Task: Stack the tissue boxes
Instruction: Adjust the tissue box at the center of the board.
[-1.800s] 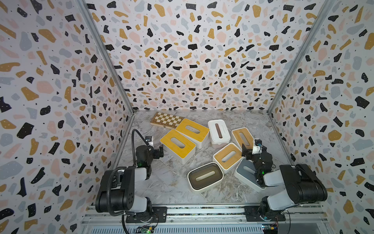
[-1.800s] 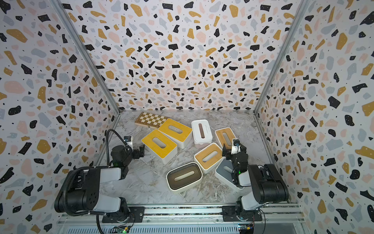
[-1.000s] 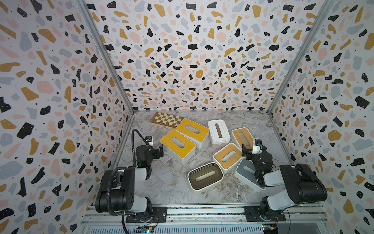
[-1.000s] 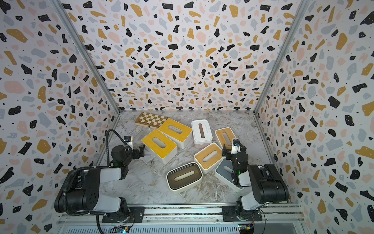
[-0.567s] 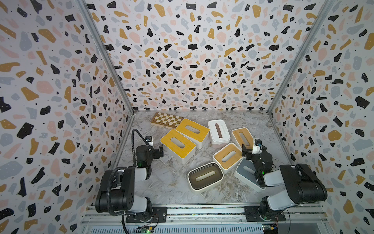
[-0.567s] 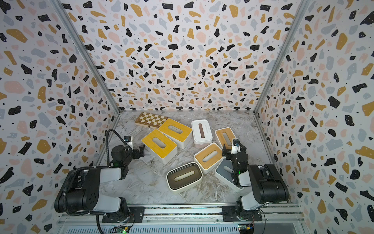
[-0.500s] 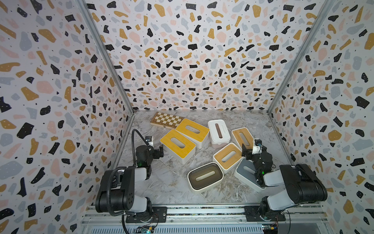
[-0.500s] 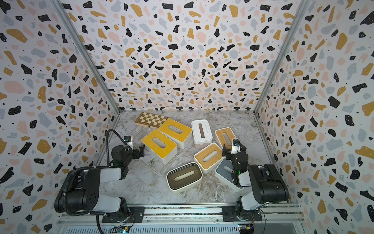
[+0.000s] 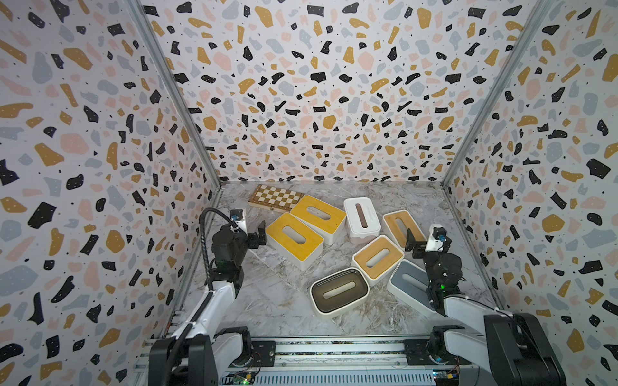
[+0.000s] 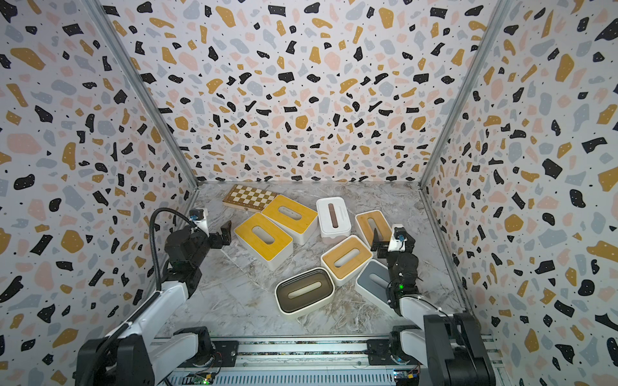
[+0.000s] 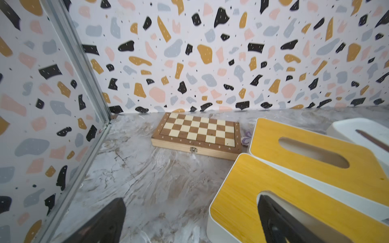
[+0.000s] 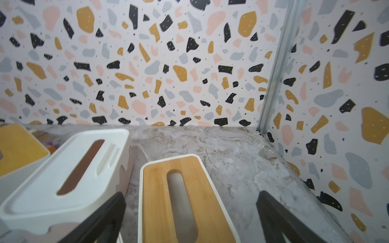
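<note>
The near yellow box lies slanted (image 9: 309,226) against the far yellow box. My left gripper and my right gripper should turn it straight by its ends (image 9: 277,220) before stacking.
Several tissue boxes lie singly on the marble floor. In both top views I see two yellow-lidded ones (image 9: 294,239) (image 9: 317,217), a white one (image 9: 361,219), two light wood ones (image 9: 399,225) (image 9: 378,259), a dark olive one (image 9: 339,290) and a grey one (image 9: 409,284). My left gripper (image 9: 259,235) (image 11: 189,223) hovers open at the near yellow box's (image 11: 242,189) left corner, holding nothing. My right gripper (image 9: 416,242) (image 12: 190,221) is open and raised at the near right end of the far light wood box (image 12: 157,189), which lies beside the white box (image 12: 63,168).
A flat wooden chessboard (image 9: 276,198) (image 11: 197,132) lies at the back left, against the far yellow box. Terrazzo walls close in the left, back and right. Bare marble floor (image 9: 267,300) stretches in front of the left arm.
</note>
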You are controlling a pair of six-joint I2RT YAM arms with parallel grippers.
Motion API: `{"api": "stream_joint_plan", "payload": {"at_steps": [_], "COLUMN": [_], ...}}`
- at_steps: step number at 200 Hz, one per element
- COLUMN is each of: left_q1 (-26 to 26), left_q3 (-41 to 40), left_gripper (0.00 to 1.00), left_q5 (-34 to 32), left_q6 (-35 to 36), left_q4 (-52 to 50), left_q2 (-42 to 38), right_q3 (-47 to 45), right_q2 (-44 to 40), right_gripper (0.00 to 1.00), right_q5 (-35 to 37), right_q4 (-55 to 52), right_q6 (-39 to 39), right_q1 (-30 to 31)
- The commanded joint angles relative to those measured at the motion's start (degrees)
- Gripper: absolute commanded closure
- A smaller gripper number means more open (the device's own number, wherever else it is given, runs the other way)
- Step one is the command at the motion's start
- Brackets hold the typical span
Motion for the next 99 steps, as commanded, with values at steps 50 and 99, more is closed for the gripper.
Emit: {"api": "stream_joint_plan", "payload": {"at_steps": [50, 99], "left_q1": [0.0, 0.0], "left_q3": [10.6, 21.0], "left_gripper": [0.01, 0.00], "left_q5": [-15.0, -10.1], "left_q6": [-32.6, -29.5], "left_q4": [-22.7, -34.1], "left_q2": [-9.0, -0.9], "right_q3": [11.5, 21.4], "right_q2": [-11.7, -8.0], "right_gripper": [0.01, 0.01], "right_q5": [-5.7, -4.1], "right_q4": [-35.7, -47.4], "right_q6": [30.7, 39.6], "right_q1": [1.3, 22.3]}}
